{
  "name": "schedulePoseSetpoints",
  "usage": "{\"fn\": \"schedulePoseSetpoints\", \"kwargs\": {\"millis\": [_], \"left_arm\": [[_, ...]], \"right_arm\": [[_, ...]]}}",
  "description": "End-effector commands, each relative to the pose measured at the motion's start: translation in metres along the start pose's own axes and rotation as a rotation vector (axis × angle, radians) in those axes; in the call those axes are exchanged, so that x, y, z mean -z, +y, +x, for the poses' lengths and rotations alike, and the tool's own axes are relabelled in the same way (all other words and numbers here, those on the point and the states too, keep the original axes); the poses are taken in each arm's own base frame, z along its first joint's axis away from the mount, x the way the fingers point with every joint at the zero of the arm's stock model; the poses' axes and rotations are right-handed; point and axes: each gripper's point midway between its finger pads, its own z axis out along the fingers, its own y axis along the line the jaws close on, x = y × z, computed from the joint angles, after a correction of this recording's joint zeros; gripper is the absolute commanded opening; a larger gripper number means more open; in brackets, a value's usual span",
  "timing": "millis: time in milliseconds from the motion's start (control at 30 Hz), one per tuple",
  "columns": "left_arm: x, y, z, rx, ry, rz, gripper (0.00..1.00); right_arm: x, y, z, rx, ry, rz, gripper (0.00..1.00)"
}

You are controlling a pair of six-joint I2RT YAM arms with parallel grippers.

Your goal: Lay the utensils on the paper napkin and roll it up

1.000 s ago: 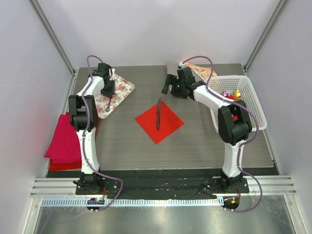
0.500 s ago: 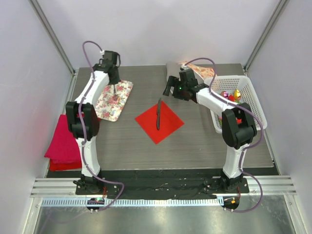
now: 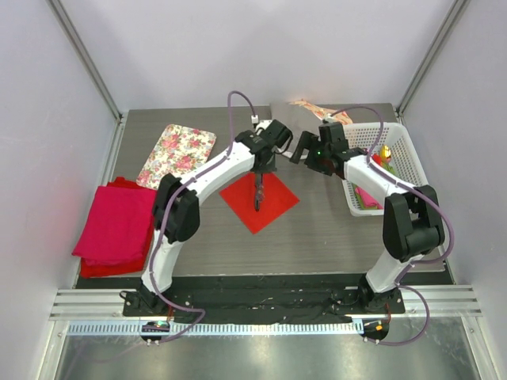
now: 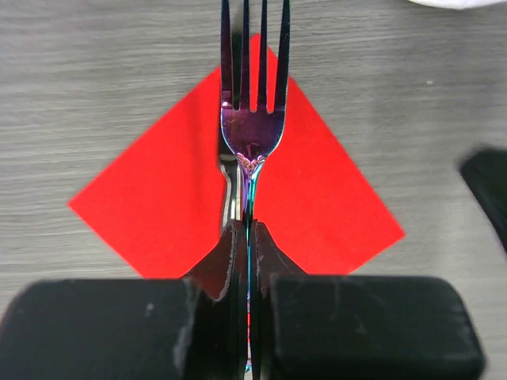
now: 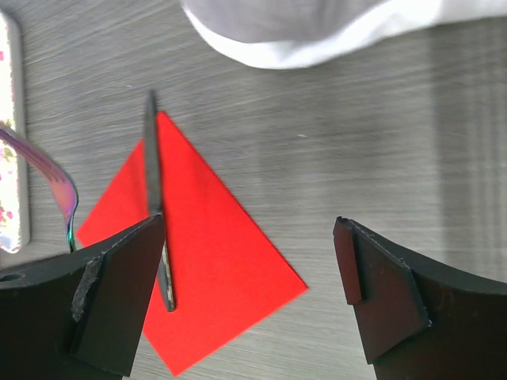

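Note:
The robot's left gripper carries on lowering the fork [image 4: 253, 131] until it lies beside the knife [image 3: 264, 198], as the fork hangs parallel to the knife over the red napkin.
The red paper napkin [image 3: 273, 202] lies flat as a diamond at the table's middle [image 4: 317, 198] [image 5: 214, 253]. A dark knife [image 3: 256, 199] lies along it [image 5: 156, 198]. My left gripper [image 3: 262, 168] hangs over the napkin's far corner, shut on the handle of an iridescent fork [image 4: 252, 119]. The tines point out past the napkin's corner, and the fork hovers right over the knife [image 4: 228, 190]. My left gripper [image 4: 247, 233] pinches the handle edge-on. Just right of the napkin, my right gripper [image 3: 295, 150] [image 5: 249, 237] stands open with nothing between its fingers.
A floral tray [image 3: 178, 152] lies at the back left. A thick magenta cloth stack [image 3: 115, 226] sits at the left edge. The white basket [image 3: 396, 142] with small items stands on the right, with patterned cloth [image 3: 317, 108] behind it.
My left arm has swung from the floral tray to above the napkin, carrying the fork. The right gripper has drawn back a little to the right and stayed open.

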Motion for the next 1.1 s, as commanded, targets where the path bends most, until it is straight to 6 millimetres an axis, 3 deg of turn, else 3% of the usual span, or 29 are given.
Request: {"fn": "schedulePoseSetpoints", "kwargs": {"millis": [0,267,1067], "left_arm": [[-0.016,-0.003,0.003,0.094,0.036,-0.045,0.02],[-0.043,-0.009,0.015,0.071,0.071,-0.061,0.07],[-0.075,-0.01,0.03,0.008,0.114,-0.093,0.1]], "right_arm": [[0.018,0.0,-0.016,-0.017,-0.07,-0.012,0.97],[0.021,-0.007,-0.016,-0.02,-0.068,-0.01,0.98],[0.02,-0.017,-0.018,-0.042,-0.065,-0.012,0.98]]}}
